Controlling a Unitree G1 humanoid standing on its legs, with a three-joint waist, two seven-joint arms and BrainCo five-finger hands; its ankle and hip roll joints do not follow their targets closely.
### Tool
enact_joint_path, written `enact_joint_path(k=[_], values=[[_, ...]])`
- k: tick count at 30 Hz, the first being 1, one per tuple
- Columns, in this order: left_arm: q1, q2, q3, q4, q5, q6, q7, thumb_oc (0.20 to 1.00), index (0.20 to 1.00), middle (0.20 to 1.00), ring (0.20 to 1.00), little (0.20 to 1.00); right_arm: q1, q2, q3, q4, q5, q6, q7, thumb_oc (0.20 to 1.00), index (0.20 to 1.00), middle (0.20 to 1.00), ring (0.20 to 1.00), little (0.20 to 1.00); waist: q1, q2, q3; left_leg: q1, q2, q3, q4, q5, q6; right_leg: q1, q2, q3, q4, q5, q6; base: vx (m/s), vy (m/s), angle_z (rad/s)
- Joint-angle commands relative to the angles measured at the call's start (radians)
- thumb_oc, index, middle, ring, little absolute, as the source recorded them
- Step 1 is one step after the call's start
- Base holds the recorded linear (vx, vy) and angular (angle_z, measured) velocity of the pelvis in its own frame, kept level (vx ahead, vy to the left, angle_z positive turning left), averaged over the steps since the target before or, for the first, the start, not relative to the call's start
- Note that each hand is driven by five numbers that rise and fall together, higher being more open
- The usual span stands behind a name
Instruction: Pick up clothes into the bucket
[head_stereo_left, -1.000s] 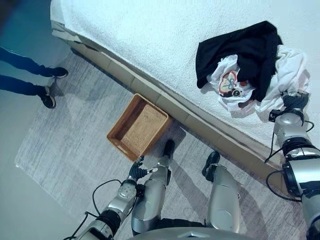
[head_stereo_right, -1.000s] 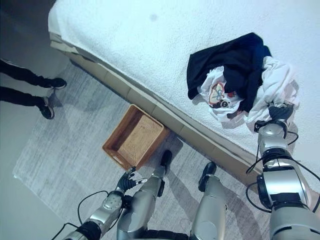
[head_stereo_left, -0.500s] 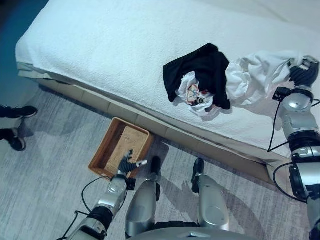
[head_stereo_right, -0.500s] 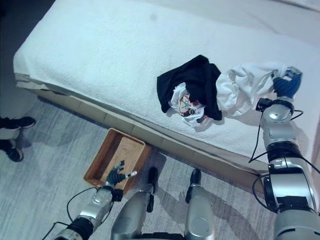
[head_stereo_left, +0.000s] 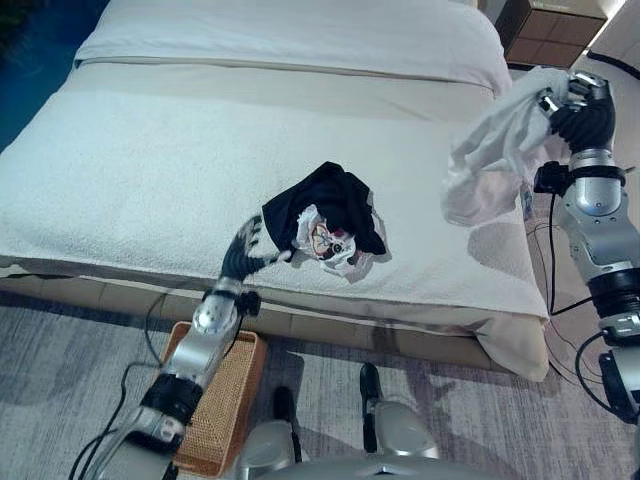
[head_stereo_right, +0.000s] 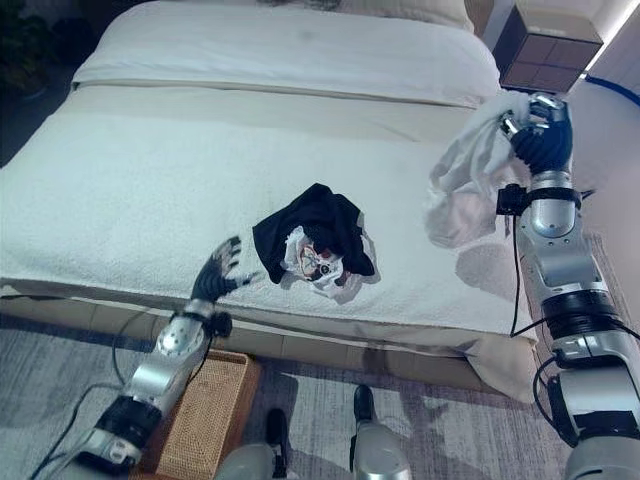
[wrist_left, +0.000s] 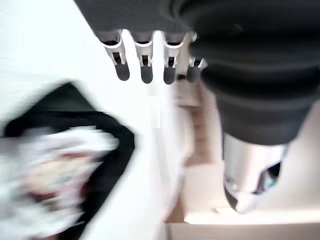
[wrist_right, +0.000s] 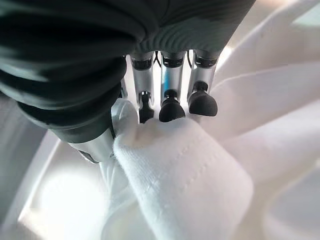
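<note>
I expect the white garment (head_stereo_left: 505, 140) to sag below my left gripper when I carry it, because it hangs in limp folds (head_stereo_left: 482, 190) from my right gripper.
My right hand (head_stereo_left: 580, 115) is shut on a white garment (head_stereo_left: 490, 150) and holds it in the air above the bed's right side. In the right wrist view the fingers (wrist_right: 170, 107) curl into a thick fold of the white cloth (wrist_right: 185, 175). A black garment (head_stereo_left: 325, 215) bunched with a printed white one lies near the bed's front edge. My left hand (head_stereo_left: 245, 250) hovers open just to its left, fingers (wrist_left: 145, 65) straight, with the black garment (wrist_left: 75, 150) past them. The brown wicker basket (head_stereo_left: 215, 420) sits on the floor under my left arm.
The white bed (head_stereo_left: 130, 170) spans the scene, with a folded cover (head_stereo_left: 300, 35) at its head. A dark nightstand (head_stereo_left: 545, 30) stands at the far right corner. A grey rug (head_stereo_left: 60, 340) covers the floor in front of the bed.
The camera has swung up towards the bed. My right hand has lifted the white garment off the pile into the air. My left hand rose from beside the basket to the bed.
</note>
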Motion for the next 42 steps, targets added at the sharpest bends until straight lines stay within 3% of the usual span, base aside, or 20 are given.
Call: enact_joint_path(k=[1, 13, 22, 23, 25, 42], values=[[-0.105, 0.008, -0.105, -0.015, 0.059, -0.027, -0.025, 1.000, 1.000, 1.000, 1.000, 1.000, -0.036, -0.026, 0.075, -0.137, 0.110, -0.029, 0.117, 0.200, 0.200, 0.200, 0.200, 0.200, -0.007, -0.058, -0.106, -0.033, -0.014, 0.001, 0.105, -0.107, -0.003, 0.026, -0.042, -0.016, 0.073, -0.094, 0.070, 0.05, -0.002, 0.02], [-0.306, -0.110, -0.314, 0.048, 0.043, 0.010, -0.095, 1.000, 1.000, 1.000, 1.000, 1.000, -0.090, 0.016, 0.282, -0.375, 0.296, 0.020, 0.304, 0.200, 0.200, 0.200, 0.200, 0.200, -0.030, -0.049, -0.153, 0.023, -0.009, 0.009, 0.071, -0.101, -0.004, 0.082, -0.039, -0.021, 0.043, -0.096, 0.066, 0.02, 0.001, -0.02], [-0.321, -0.161, -0.373, 0.081, 0.007, 0.031, -0.140, 1.000, 1.000, 1.000, 1.000, 1.000, -0.077, 0.066, 0.294, -0.490, 0.385, 0.010, 0.349, 0.200, 0.200, 0.200, 0.200, 0.200, -0.027, -0.045, -0.156, 0.029, -0.008, -0.006, 0.065, -0.094, -0.005, 0.104, -0.038, -0.043, 0.032, -0.099, 0.063, 0.00, -0.002, 0.00], [-0.313, -0.162, -0.373, 0.076, -0.021, 0.030, -0.145, 0.846, 0.846, 0.846, 0.846, 0.846, -0.072, 0.072, 0.287, -0.499, 0.391, 0.008, 0.349, 0.200, 0.200, 0.200, 0.200, 0.200, -0.026, -0.044, -0.155, 0.029, -0.009, -0.008, 0.065, -0.094, -0.005, 0.105, -0.038, -0.045, 0.032, -0.099, 0.063, 0.00, -0.012, 0.03], [-0.298, -0.170, -0.373, 0.070, -0.075, 0.033, -0.152, 0.200, 0.200, 0.200, 0.200, 0.200, -0.057, 0.081, 0.279, -0.503, 0.397, 0.006, 0.348, 0.200, 0.200, 0.200, 0.200, 0.200, -0.026, -0.044, -0.153, 0.028, -0.009, -0.012, 0.067, -0.093, -0.005, 0.107, -0.040, -0.050, 0.035, -0.100, 0.062, 0.00, -0.008, 0.04], [-0.091, -0.225, -0.207, 0.082, -0.120, 0.041, -0.050, 0.200, 0.200, 0.200, 0.200, 0.200, 0.228, 0.171, 0.110, -0.611, 0.555, -0.011, 0.359, 0.216, 0.216, 0.216, 0.216, 0.216, -0.010, -0.057, -0.136, 0.009, -0.019, -0.052, 0.069, -0.087, -0.002, 0.104, -0.049, -0.082, 0.063, -0.116, 0.054, 0.00, -0.005, 0.08]])
